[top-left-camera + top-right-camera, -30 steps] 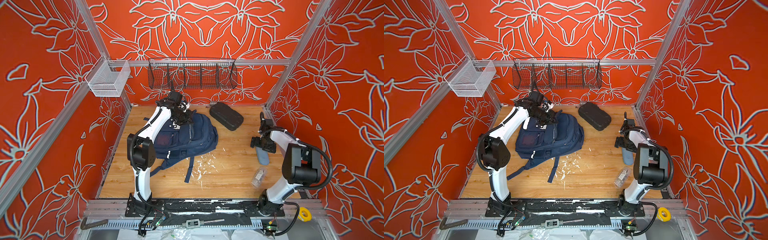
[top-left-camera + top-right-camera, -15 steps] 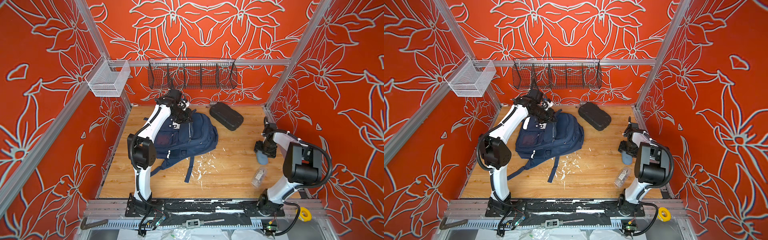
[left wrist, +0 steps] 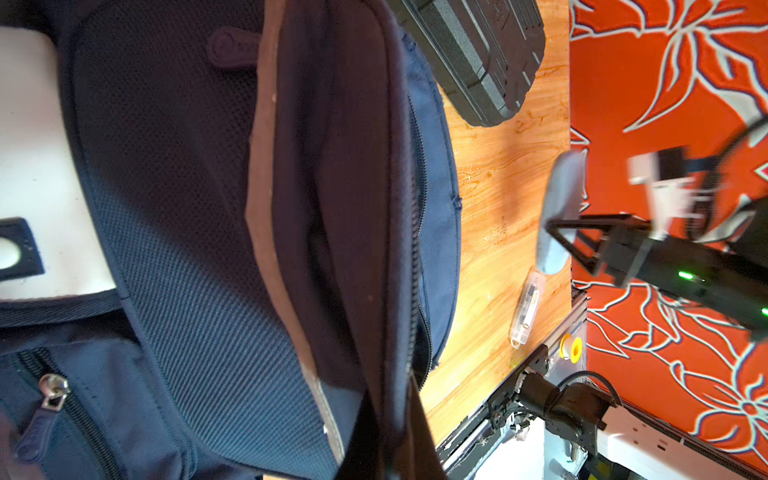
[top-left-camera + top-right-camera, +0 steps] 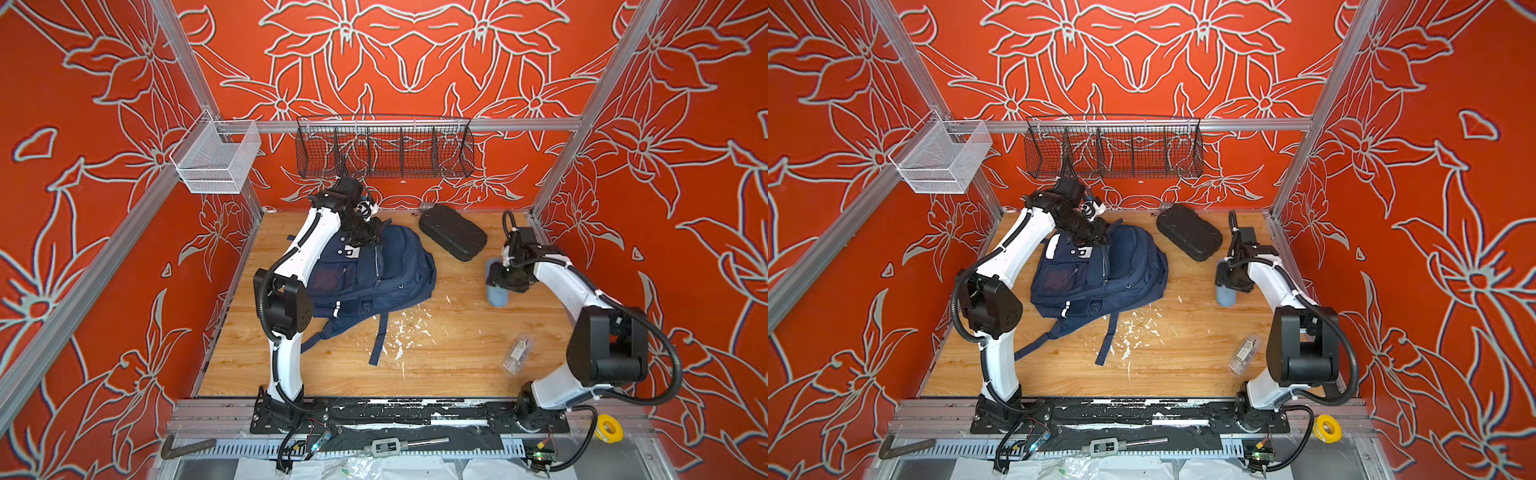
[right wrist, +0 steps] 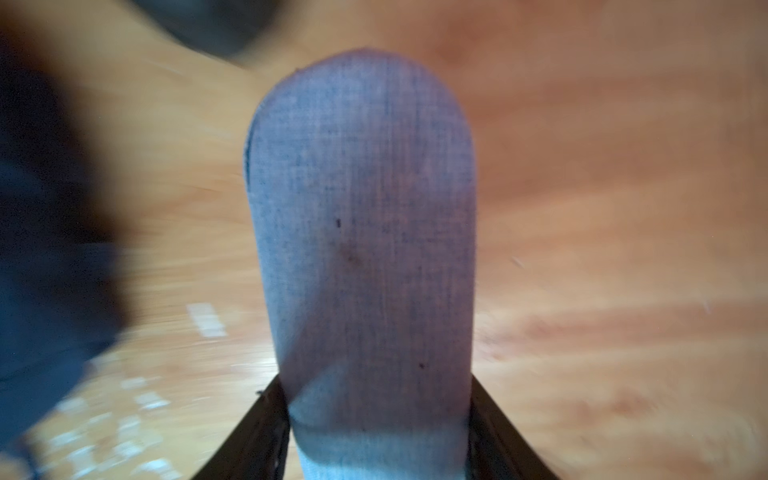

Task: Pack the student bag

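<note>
The grey-blue pouch point(image 4: 497, 296) points along the bag's opening point(image 4: 383, 255), which my left gripper holds open. My right gripper should keep carrying the pouch until it is inside.
The navy student bag point(image 4: 374, 274) point(image 4: 1100, 274) lies on the wooden floor with its main compartment gaping and grey lining edge showing point(image 3: 266, 187). My left gripper point(image 4: 372, 239) point(image 4: 1096, 239) point(image 3: 382, 449) is shut on the zipper edge of that opening at the bag's top end. My right gripper point(image 4: 498, 278) point(image 4: 1227, 278) point(image 5: 378, 399) is shut on a grey-blue fabric pouch point(image 4: 496, 296) point(image 4: 1225, 296) point(image 5: 361, 208) point(image 3: 557, 208), one finger on each side, to the right of the bag. The pouch sticks out past the fingers above the floor.
A black oval hard case point(image 4: 452, 232) point(image 4: 1188, 232) point(image 3: 478, 54) lies behind, between bag and right arm. A clear plastic case point(image 4: 517, 355) point(image 4: 1245, 354) lies near the right arm's base. White flecks point(image 4: 399, 332) litter the floor. A black wire basket point(image 4: 384, 149) and a white mesh basket point(image 4: 216, 160) hang on the walls.
My right gripper came down on the grey pouch, closed on it and carried it leftward toward the middle. The left gripper kept its hold on the bag.
</note>
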`<move>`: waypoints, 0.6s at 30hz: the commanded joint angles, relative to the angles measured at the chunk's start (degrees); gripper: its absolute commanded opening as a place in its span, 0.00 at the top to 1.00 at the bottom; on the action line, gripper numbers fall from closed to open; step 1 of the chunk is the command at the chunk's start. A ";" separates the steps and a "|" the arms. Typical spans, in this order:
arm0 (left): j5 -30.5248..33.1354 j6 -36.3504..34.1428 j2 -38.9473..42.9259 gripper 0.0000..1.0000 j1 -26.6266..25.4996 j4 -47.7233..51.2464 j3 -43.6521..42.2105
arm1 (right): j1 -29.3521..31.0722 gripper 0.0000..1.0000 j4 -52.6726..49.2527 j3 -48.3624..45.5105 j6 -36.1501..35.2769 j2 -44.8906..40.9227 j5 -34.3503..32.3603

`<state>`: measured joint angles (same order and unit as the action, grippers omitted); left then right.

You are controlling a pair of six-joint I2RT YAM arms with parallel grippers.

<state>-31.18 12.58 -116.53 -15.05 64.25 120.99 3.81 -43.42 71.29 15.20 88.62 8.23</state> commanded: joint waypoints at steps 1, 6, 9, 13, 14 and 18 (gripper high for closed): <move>-2.22 -2.55 3.14 1.00 0.02 1.38 0.67 | 7.40 0.65 1.60 6.74 4.44 -1.24 6.00; -2.47 -2.27 4.61 1.00 0.02 0.87 -0.35 | 18.34 0.63 10.31 13.76 12.60 5.28 10.98; -2.86 -1.62 5.69 1.00 0.02 -0.57 -1.32 | 24.16 0.61 18.27 17.52 16.96 11.29 12.95; -1.36 -0.56 6.31 1.00 0.02 -1.60 -1.03 | 28.39 0.60 31.42 19.77 28.16 19.74 17.11; -1.32 -0.03 6.36 1.00 0.02 -2.17 -0.94 | 29.29 0.60 34.62 19.75 30.71 21.44 17.89; -2.03 1.69 6.57 1.00 0.01 -4.57 -0.87 | 30.72 0.36 39.46 20.30 37.06 25.50 18.14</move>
<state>-29.58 13.45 -114.43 -14.94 63.77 119.07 34.04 -12.16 89.86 43.38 112.97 23.81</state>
